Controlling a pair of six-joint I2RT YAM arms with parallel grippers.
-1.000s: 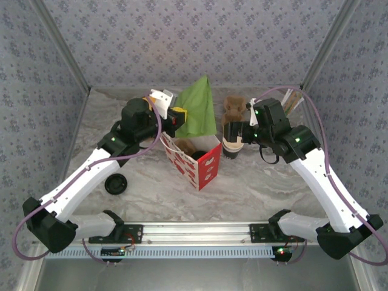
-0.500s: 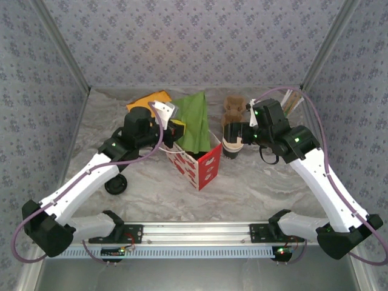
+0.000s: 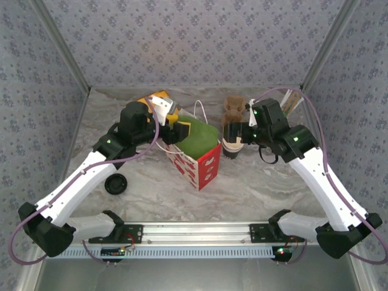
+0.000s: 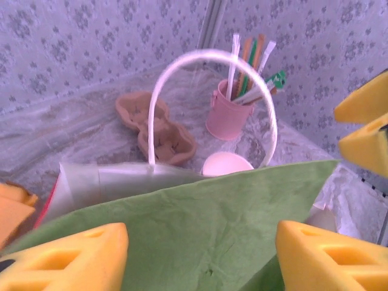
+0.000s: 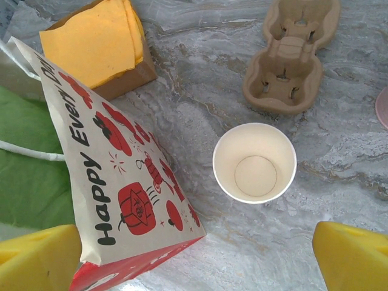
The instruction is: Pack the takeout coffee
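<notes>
The green napkin's upper edge (image 3: 210, 128) sticks up at the paper bag's rim, so the robot's left gripper should go over the napkin and push it deeper into the bag (image 3: 195, 149).
The takeout coffee (image 5: 254, 162) is a black-lidded cup inside the red-and-white paper bag, and a white-rimmed paper cup, empty and without a lid, is standing on the table just right of the bag (image 5: 115, 182). From above, its dark sleeve (image 3: 231, 149) shows under my right gripper (image 3: 234, 137). In the right wrist view that gripper (image 5: 194, 260) hovers over the cup, open, holding nothing. My left gripper (image 4: 200, 254) is open at the bag's mouth, with a green napkin (image 4: 200, 218) lying between its spread yellow fingers (image 4: 66, 257). The napkin (image 3: 197, 139) rests in the top of the bag (image 3: 203, 167).
A black lid (image 3: 115, 183) lies on the table at the left. A stack of orange napkins (image 5: 97, 39) sits behind the bag. A brown cup carrier (image 5: 291, 54) and a pink cup of straws (image 4: 229, 112) stand at the back right. The bag's white handle (image 4: 212, 60) arches up.
My left gripper has opened and let go of the green napkin, which dropped from standing upright down into the bag. The right arm has not moved.
</notes>
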